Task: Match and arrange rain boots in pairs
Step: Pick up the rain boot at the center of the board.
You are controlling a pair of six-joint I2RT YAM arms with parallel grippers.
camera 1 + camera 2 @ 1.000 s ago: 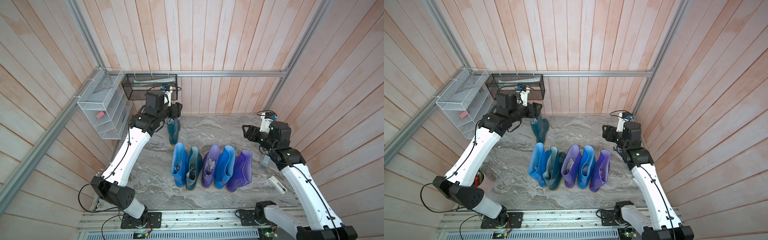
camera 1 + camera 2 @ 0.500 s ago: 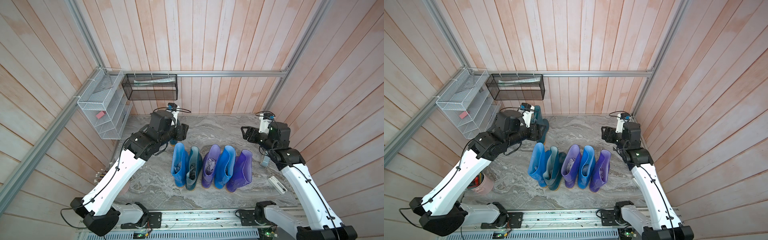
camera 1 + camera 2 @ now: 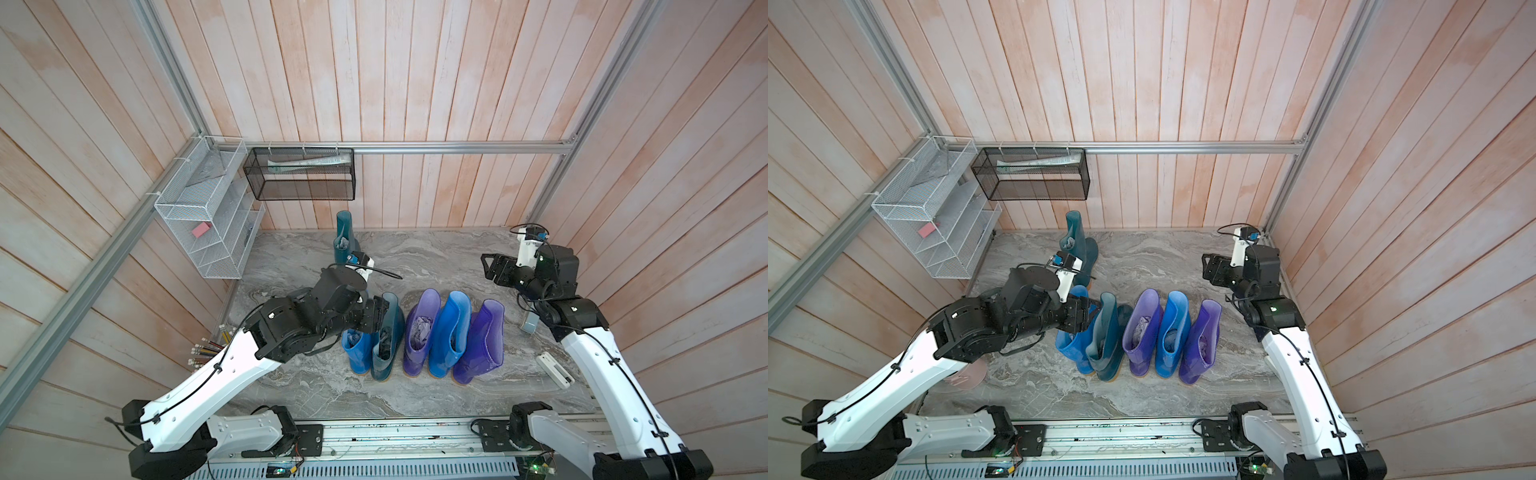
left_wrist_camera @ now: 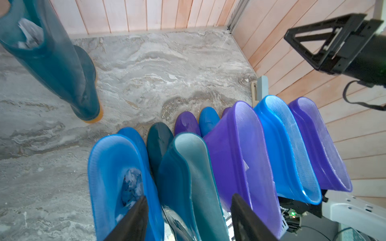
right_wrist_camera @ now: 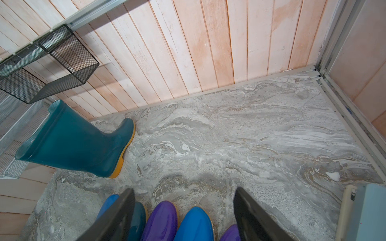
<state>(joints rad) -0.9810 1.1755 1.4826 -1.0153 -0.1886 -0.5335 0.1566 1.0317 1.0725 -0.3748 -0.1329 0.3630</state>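
Note:
The open fingers of my left gripper span the narrow opening of the row's teal boot [image 4: 201, 180], so it should keep going down and close once the boot's top [image 4: 207, 221] sits inside them.
Five rain boots stand in a row at the front: blue [image 3: 356, 353], teal [image 3: 395, 328], purple [image 3: 420, 328], blue [image 3: 449, 328], purple [image 3: 482, 336]. A second teal boot [image 3: 344, 241] stands alone near the back wall, grey paper in its shaft. My left gripper [image 3: 380, 316] hovers open over the tops at the row's left end. In the left wrist view its jaws straddle the teal boot's rim [image 4: 188, 167], one finger [image 4: 133, 219] over the blue boot's opening [image 4: 108, 167]. My right gripper [image 3: 492, 268] hangs open and empty at the back right, above the boots' toes [image 5: 194, 223].
A white wire shelf [image 3: 208, 232] and a black mesh basket [image 3: 299, 174] hang on the left and back walls. Pencils [image 3: 208, 351] poke in at the floor's left edge. A grey block [image 3: 530, 324] and a white device [image 3: 555, 370] lie by the right arm.
My left arm has swung from the lone teal boot at the back forward to the row, its gripper now over the blue and teal boots. The right arm has barely moved.

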